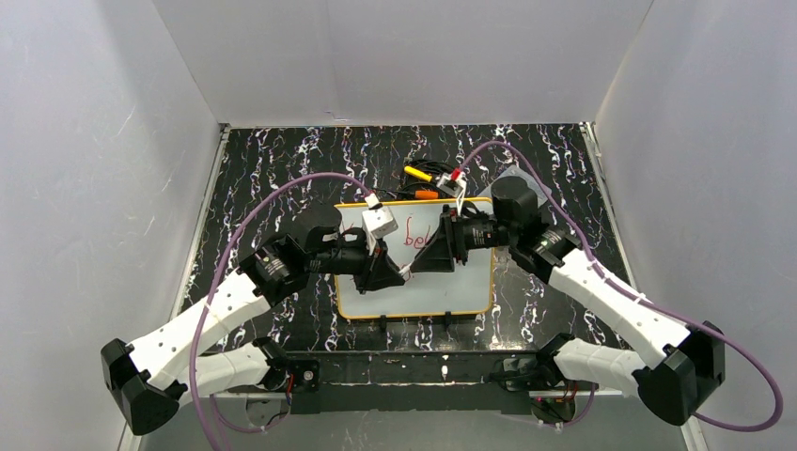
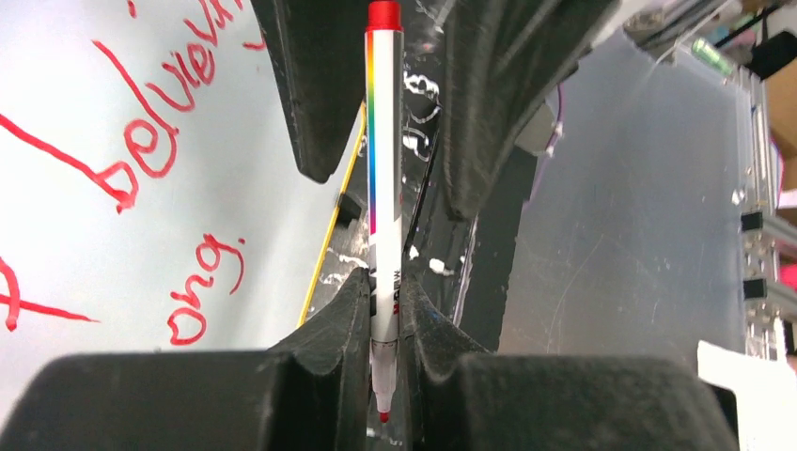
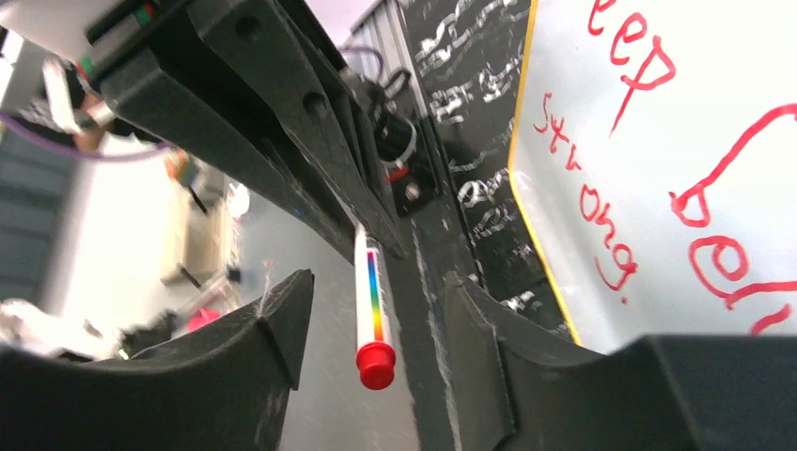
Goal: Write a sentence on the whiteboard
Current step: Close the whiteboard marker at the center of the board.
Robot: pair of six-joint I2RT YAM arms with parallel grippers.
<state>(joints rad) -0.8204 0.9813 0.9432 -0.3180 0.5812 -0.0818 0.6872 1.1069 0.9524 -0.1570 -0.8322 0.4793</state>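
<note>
My left gripper is holding the marker near its uncapped tip [image 2: 382, 415], so my right gripper should grab the red end [image 3: 376, 365] to free my left gripper to get the cap.
The whiteboard [image 1: 461, 291] is propped at a slant in the middle of the table, with the red sentence [image 1: 416, 235] on it. The lettering also shows in the left wrist view [image 2: 150, 150] and the right wrist view [image 3: 601, 207]. My left gripper [image 1: 402, 273] is shut on a white marker [image 2: 383, 188] with a rainbow stripe. It grips near the bare red tip, above the board's near part. The marker's red end [image 3: 376, 365] points at my right gripper [image 3: 378, 282]. That gripper is open, its jaws on either side of that end without touching it.
A bundle of black cable with a yellow and an orange piece sits just behind the board. Two black clips [image 1: 383, 324] stand at the board's near edge. Purple cables loop over both arms. White walls close in the black marbled table on three sides.
</note>
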